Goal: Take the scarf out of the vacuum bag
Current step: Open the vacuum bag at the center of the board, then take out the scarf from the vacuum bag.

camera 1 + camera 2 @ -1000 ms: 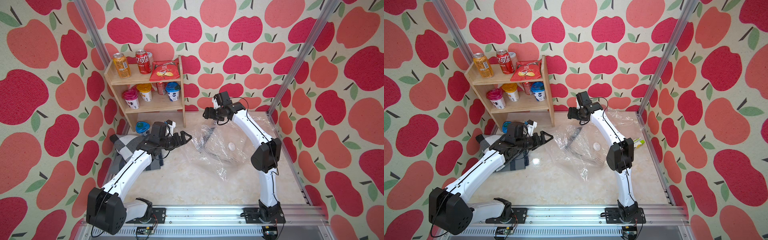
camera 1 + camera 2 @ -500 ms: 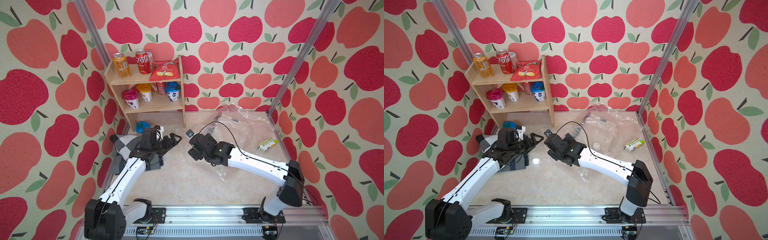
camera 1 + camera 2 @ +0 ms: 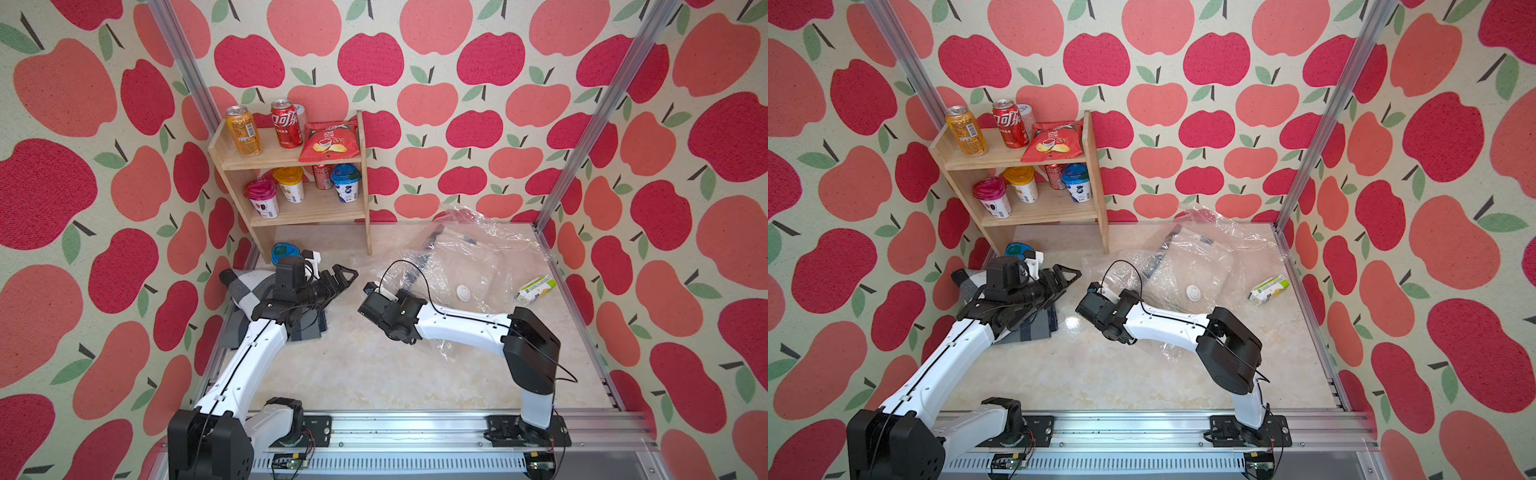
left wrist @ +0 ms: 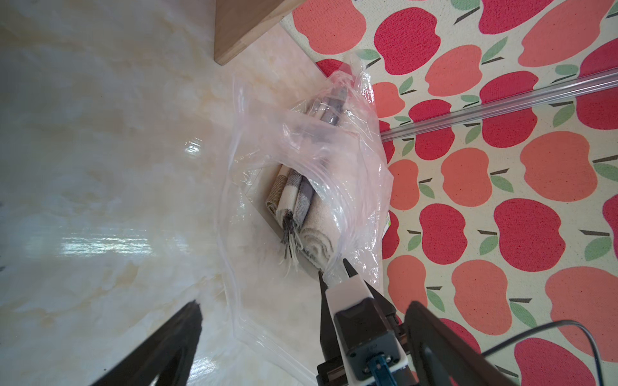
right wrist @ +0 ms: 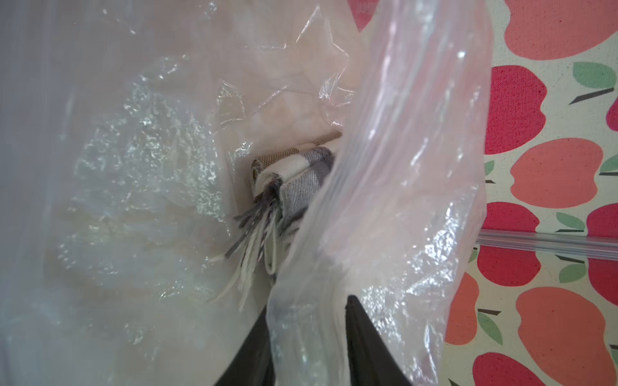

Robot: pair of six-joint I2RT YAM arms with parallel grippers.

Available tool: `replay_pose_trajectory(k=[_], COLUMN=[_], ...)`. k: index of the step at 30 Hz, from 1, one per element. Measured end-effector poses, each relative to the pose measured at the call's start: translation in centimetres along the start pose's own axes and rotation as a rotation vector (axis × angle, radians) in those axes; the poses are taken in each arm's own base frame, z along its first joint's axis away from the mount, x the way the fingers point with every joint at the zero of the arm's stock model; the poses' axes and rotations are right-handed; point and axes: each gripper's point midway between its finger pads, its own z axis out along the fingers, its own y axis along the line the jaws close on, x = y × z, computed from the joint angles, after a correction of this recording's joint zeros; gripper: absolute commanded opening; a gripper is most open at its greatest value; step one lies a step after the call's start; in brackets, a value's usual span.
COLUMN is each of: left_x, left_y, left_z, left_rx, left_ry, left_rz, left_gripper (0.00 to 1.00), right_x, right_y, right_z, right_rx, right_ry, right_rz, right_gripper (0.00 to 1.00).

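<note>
Next, my right gripper swings the bag film's fold [image 4: 339, 251] back over the bag [image 3: 412, 272] so that my left gripper can reach. The fold lies loose between my right gripper's open fingers, across my left gripper's way.
The vacuum bag [image 3: 457, 257], clear and crinkled, lies at the back right of the floor with its white valve cap [image 3: 463, 292] facing up. A folded beige and grey checked scarf [image 4: 294, 197] with fringe lies inside it, near the open mouth [image 5: 294, 173]. My right gripper [image 5: 307, 310] is open around a loose fold of the bag's film at the mouth and is seen from behind in the left wrist view [image 4: 332, 267]. My left gripper [image 3: 338, 280] hangs open and holds nothing, just left of the bag's edge.
A wooden shelf [image 3: 291, 208] with cans, cups and a crisp packet stands at the back left. A grey and white checked cloth [image 3: 249, 286] lies under my left arm, by a blue lid [image 3: 284, 251]. A small carton [image 3: 536, 289] lies by the right frame rail.
My right arm has swung from high over the back of the bag down to its near left edge, and its jaws are open around the film. My left gripper has stayed open.
</note>
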Motion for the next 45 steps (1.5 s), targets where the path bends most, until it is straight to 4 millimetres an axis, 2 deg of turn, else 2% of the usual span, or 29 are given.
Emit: replay_pose_trajectory(k=[7,15,18,25,29,35,39,42,45], left_x=[0.9,1.1,1.8,6.2,8.1,9.2,9.6,9.9,10.2], left_y=[0.7,-1.0,-1.9,-3.3,-4.2,-5.7,-5.8,-5.5,-5.5], left_z=[0.3,0.4,1.6,6.0,8.0,9.6,10.4,11.3,12.1], left_rx=[0.001,0.084,0.128,0.179,0.197,0.2,0.189,0.17,0.157], left_ry=[0.027,0.054,0.102,0.285,0.353,0.388,0.391,0.393,0.394], left_rz=[-0.011,0.018,0.011,-0.044,-0.072,-0.078,-0.071,-0.062,-0.046], left_gripper=[0.97,0.99,1.0,0.95,0.93,0.92,0.89,0.88,0.87], right_x=[-2.2,-6.3,-7.5,-7.5,-5.9,-1.9,0.8,1.9,2.0], right_y=[-2.8,-9.6,-11.1,-8.6,-7.4,-6.1,-5.3,-4.7,-4.4], right_z=[0.6,0.5,0.6,0.3,0.1,-0.7,-1.1,-1.0,-0.8], right_rx=[-0.138,-0.321,-0.365,-0.485,-0.523,-0.54,-0.541,-0.542,-0.542], right_ry=[0.001,-0.054,-0.069,-0.032,0.01,0.074,0.116,0.139,0.144], right_rz=[0.163,0.466,0.528,0.542,0.557,0.58,0.596,0.605,0.62], right_gripper=[0.0,0.0,0.0,0.0,0.0,0.0,0.0,0.0,0.0])
